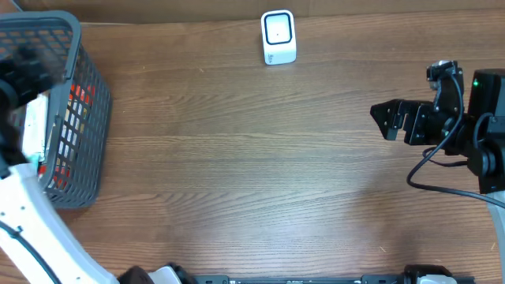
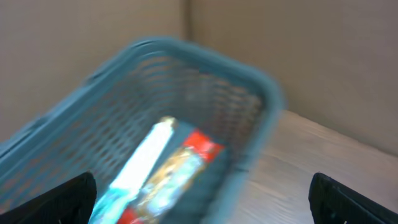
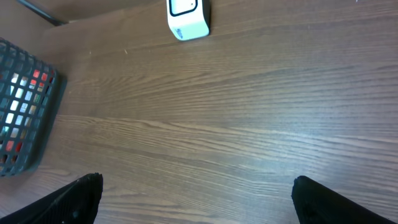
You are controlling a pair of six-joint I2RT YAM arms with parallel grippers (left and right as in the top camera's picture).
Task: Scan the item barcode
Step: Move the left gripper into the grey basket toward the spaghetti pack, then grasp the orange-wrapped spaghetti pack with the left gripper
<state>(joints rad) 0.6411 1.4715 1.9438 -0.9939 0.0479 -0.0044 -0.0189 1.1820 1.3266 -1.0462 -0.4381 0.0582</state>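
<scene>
I go on lowering my left gripper into the basket and close it across the packet's gold part (image 2: 166,178), because the red and gold packet (image 2: 185,163) is uncovered below my open fingers.
A grey mesh basket (image 1: 75,118) stands at the table's left edge. In the blurred left wrist view it (image 2: 205,62) holds a white and blue pack (image 2: 140,165) beside a red and gold packet (image 2: 186,162). No barcode shows on either. My left gripper (image 2: 202,202) hovers open above the basket's inside, holding nothing; from overhead it (image 1: 24,69) is a dark blur over the basket. A white scanner (image 1: 278,37) stands at the far middle of the table. My right gripper (image 1: 387,120) hangs open and empty at the right, pointing left, the scanner (image 3: 188,17) far ahead of it.
Brown wooden tabletop (image 1: 252,173) stretches between the basket and the right arm. A black cable (image 1: 430,170) loops off the right arm. The basket (image 3: 25,118) shows at the left edge of the right wrist view.
</scene>
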